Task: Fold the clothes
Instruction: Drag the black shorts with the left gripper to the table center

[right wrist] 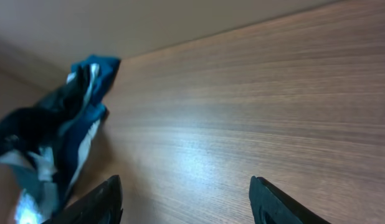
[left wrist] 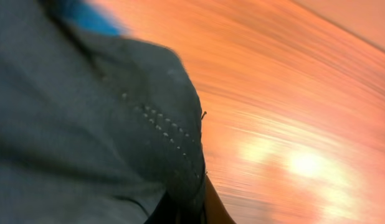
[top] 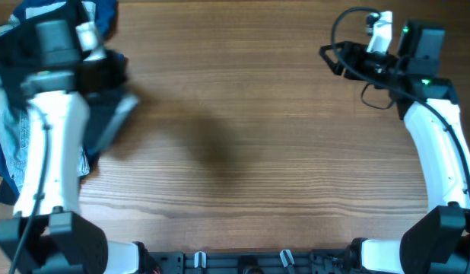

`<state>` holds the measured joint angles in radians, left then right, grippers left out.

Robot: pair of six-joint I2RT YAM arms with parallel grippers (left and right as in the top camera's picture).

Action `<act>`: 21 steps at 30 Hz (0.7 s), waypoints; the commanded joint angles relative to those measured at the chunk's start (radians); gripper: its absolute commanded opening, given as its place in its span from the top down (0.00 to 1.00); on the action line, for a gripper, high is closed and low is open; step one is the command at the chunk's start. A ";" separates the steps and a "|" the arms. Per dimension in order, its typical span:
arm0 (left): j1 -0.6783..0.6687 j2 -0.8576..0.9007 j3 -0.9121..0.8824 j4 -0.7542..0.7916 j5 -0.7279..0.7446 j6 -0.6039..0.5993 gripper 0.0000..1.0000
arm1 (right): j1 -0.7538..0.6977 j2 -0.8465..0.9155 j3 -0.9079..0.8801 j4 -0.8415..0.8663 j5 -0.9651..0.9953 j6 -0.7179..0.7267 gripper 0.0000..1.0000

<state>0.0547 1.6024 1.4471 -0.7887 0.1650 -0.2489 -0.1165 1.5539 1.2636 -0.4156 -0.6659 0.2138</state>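
Note:
My left gripper should lay the grey garment over the open wood before folding, since the garment hangs by the pile, far from my right gripper.
A pile of clothes, dark blue and pale denim, lies at the table's far left edge. It also shows far off in the right wrist view. My left gripper is over the pile's right side and is shut on a dark grey garment, which hangs from it above the table. In the blurred left wrist view the grey garment fills the left half, with the gripper pinching it at the bottom edge. My right gripper is at the back right, open and empty above bare wood.
The wooden table spreads between the two arms. The right arm's cables loop near the back right edge. The arm bases stand at the front edge.

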 commanded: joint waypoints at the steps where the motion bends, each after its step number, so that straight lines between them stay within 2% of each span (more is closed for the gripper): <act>1: -0.216 0.070 0.017 0.109 0.075 -0.102 0.96 | -0.097 -0.062 0.027 0.012 -0.087 0.058 0.36; 5: -0.453 0.237 0.017 0.332 0.087 -0.170 0.96 | -0.231 -0.156 0.027 0.002 -0.106 0.078 0.36; 7: -0.513 0.302 0.017 0.413 0.090 -0.186 0.96 | -0.275 -0.184 0.027 -0.006 -0.106 0.079 0.36; 11: -0.605 0.423 0.018 0.607 0.089 -0.209 0.96 | -0.352 -0.208 0.027 -0.038 -0.106 0.079 0.35; 14: -0.641 0.460 0.018 0.718 0.097 -0.262 0.96 | -0.390 -0.205 0.026 -0.068 -0.105 0.085 0.28; 18: -0.692 0.460 0.032 0.824 0.084 -0.224 0.95 | -0.442 -0.205 0.026 -0.105 -0.106 0.084 0.28; 19: -0.700 0.460 0.044 0.827 0.071 -0.215 0.87 | -0.453 -0.205 0.026 -0.112 -0.106 0.083 0.27; 20: -0.705 0.460 0.059 0.826 0.059 -0.200 0.74 | -0.462 -0.205 0.026 -0.119 -0.106 0.082 0.26; 21: -0.706 0.460 0.074 0.819 0.050 -0.186 0.51 | -0.470 -0.205 0.026 -0.124 -0.106 0.080 0.24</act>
<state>-0.6281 2.0823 1.4620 0.0265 0.2401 -0.4698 -0.5568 1.3460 1.2785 -0.5262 -0.7532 0.2916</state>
